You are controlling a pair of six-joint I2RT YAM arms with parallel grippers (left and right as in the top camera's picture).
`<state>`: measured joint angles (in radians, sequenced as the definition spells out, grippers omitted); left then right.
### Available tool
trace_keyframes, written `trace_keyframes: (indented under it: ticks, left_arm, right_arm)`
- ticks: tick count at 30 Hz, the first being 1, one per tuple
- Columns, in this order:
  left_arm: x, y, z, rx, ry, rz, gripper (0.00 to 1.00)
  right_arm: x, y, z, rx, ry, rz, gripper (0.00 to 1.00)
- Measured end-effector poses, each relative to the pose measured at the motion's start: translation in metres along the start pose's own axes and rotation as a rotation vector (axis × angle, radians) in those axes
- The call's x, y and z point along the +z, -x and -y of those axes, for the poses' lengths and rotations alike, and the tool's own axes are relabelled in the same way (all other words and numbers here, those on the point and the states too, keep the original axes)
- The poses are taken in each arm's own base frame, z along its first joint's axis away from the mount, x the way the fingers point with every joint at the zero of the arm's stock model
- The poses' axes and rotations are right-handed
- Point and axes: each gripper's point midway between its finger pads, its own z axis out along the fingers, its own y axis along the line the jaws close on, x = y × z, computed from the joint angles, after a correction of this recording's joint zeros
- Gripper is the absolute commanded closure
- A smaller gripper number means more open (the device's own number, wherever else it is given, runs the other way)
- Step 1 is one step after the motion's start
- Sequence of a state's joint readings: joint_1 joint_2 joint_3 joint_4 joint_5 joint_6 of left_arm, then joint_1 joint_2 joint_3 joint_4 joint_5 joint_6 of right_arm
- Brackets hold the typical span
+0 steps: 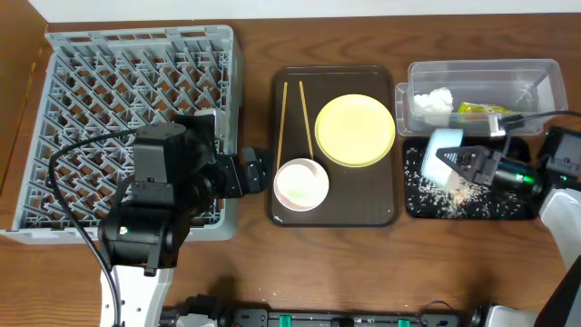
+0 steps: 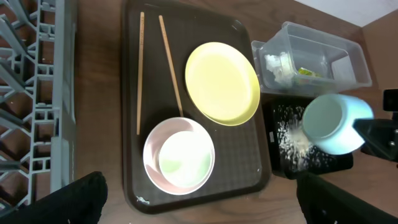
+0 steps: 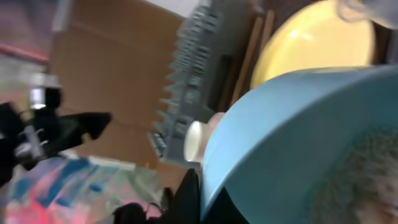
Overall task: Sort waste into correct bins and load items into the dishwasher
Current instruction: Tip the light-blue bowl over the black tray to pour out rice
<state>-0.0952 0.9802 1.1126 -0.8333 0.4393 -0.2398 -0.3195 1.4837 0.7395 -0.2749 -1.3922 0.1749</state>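
Observation:
Rice scraps are still inside (image 3: 360,177) the light blue bowl. My right gripper should shake them out over the black tray (image 1: 467,195) before it puts the bowl on the brown tray.
My right gripper (image 1: 461,163) is shut on the rim of the light blue bowl (image 1: 441,151), holding it tipped over the black tray (image 1: 413,204). Rice scraps (image 1: 445,193) lie scattered in that tray. The bowl fills the right wrist view (image 3: 298,137) and shows in the left wrist view (image 2: 333,124). The clear tub (image 1: 540,73) holds the white tissue (image 1: 434,101) and the snack wrapper (image 1: 479,110). The yellow plate (image 1: 354,130), white-pink bowl (image 1: 300,184) and chopsticks (image 1: 282,123) lie on the brown tray (image 1: 381,216). My left gripper (image 2: 199,202) is open, just left of the white-pink bowl (image 2: 179,155).
The grey dish rack (image 1: 118,109) stands at the left, my left arm over its front right corner. The brown tray sits mid-table between the rack and the two bins. A few rice grains lie on the brown tray's front left corner (image 2: 144,200).

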Motion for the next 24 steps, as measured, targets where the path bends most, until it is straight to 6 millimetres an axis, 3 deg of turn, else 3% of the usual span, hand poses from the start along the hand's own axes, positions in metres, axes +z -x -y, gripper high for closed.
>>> trace_keyframes:
  ticks: [7, 15, 20, 24]
  left_arm:
    - [0.000, 0.000, 0.000, 0.000, 0.000, 0.000, 0.02]
    - [0.000, 0.000, 0.000, 0.000, 0.000, 0.000, 0.02]
    - [0.000, 0.000, 0.000, 0.000, 0.000, 0.000, 0.02]
    - [0.000, 0.000, 0.000, 0.000, 0.000, 0.000, 0.02]
  right_arm:
    - [-0.002, -0.001, -0.015, -0.079, 0.092, -0.006, 0.99]
    - [-0.002, -0.008, 0.009, 0.000, -0.023, 0.005, 0.99]
    - [-0.003, -0.005, 0.003, -0.023, 0.011, 0.007, 0.99]
    - [-0.003, -0.004, 0.010, 0.037, -0.030, 0.014, 0.99]
